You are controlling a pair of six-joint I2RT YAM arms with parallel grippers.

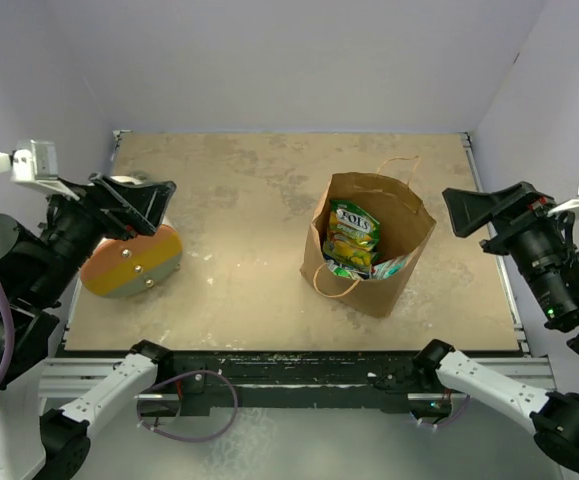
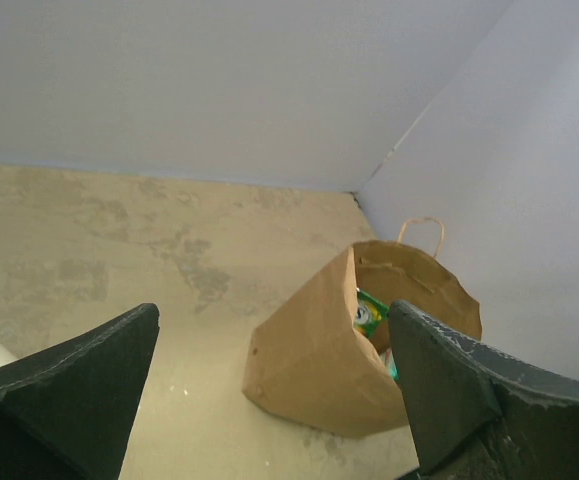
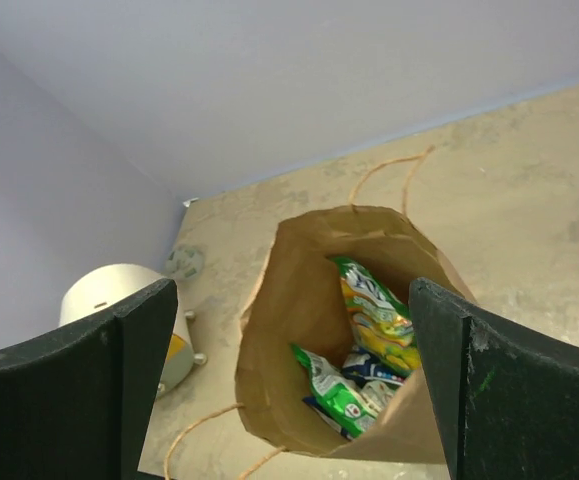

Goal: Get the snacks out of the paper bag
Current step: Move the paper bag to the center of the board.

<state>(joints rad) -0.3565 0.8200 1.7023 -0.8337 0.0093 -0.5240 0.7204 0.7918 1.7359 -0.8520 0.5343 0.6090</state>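
The front loop handle sticks out clear of the paper bag's rim [image 1: 341, 274], so my left gripper should keep going toward that loop [image 1: 322, 290] and close around its cord.
The brown paper bag [image 1: 377, 288] stands open on the table right of centre, loop handles at front and back. Inside it are snacks: a green-yellow packet [image 1: 353, 232] on top, and in the right wrist view the green-yellow packet [image 3: 377, 315], a green-edged packet [image 3: 334, 385] and a dark blue one [image 3: 369, 368]. My left gripper [image 1: 159, 208] is open and empty, raised far left of the bag [image 2: 309, 365]. My right gripper [image 1: 451, 212] is open and empty, raised just right of the bag [image 3: 299, 320]. Both grippers also show in their own wrist views, left [image 2: 272, 310] and right [image 3: 294, 285].
A white cylinder with an orange-yellow round end [image 1: 129, 262] lies at the table's left, under my left gripper; it also shows in the right wrist view [image 3: 119, 295]. Grey walls close the back and sides. A metal rail [image 1: 289, 365] runs along the near edge.
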